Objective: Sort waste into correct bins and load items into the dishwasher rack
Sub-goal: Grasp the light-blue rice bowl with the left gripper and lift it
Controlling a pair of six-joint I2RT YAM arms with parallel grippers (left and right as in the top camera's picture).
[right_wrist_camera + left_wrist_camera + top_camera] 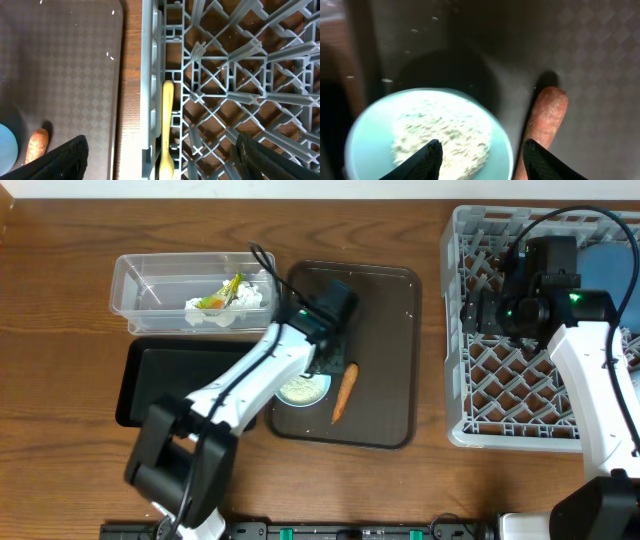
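My left gripper needs to pinch the rim of the light blue cup and tip the rice into the black tray [165,375] before the cup is loaded, because the cup has loose white rice [302,389] in it.
A small light blue cup [303,388] holding loose white rice [440,137] stands on the dark brown serving tray [385,360], with the orange carrot-like stick [344,392] just to its right. My left gripper [322,358] is open. In the left wrist view it [483,146] straddles the cup's right rim [505,145], one finger over the rice and one by the carrot stick [547,115]. My right gripper [170,162] is open wide above the yellow spoon [167,125], which lies inside the grey dishwasher rack [470,395] along its left wall.
The clear tub [140,285] at back left holds crumpled white tissue [245,298] and a yellow-orange wrapper [215,300]. The shallow black tray [150,385] lies in front of it. A dark blue plate [612,252] stands at the rack's far right.
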